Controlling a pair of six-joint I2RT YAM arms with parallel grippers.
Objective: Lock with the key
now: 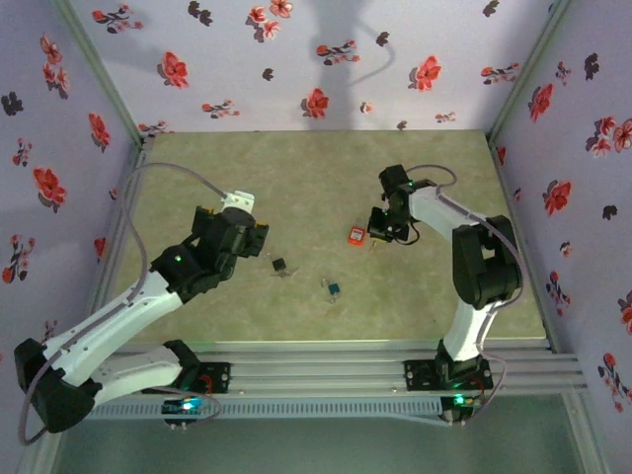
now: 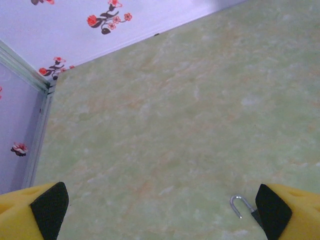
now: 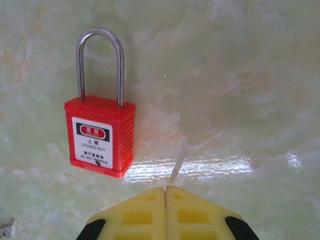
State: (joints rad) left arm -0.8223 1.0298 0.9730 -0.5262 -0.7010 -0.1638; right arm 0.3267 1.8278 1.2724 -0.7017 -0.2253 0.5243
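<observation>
The red padlock (image 3: 101,102) has both shackle legs in it and clear table (image 3: 161,150) beside it, so my right gripper should keep lowering the key until it touches down, then let go of it.
A red padlock (image 3: 100,137) with a white label lies flat on the greenish table, its steel shackle (image 3: 100,65) pushed in. My right gripper (image 3: 165,189) is shut just below and to the right of it. A thin pale metal sliver (image 3: 175,167) sticks out from between the fingertips and looks like the key's blade seen edge-on. From above, the right gripper (image 1: 379,230) sits right beside the red padlock (image 1: 355,235). My left gripper (image 2: 161,212) is open with nothing between its fingers. It hovers over the table (image 2: 165,115) next to a black padlock's open shackle (image 2: 240,204).
The black padlock (image 1: 279,265) lies between the arms, and a small bluish-green item (image 1: 333,287) lies nearer the front rail. Floral walls close in the table on three sides. A small grey bit (image 3: 5,227) sits at the lower left of the right wrist view.
</observation>
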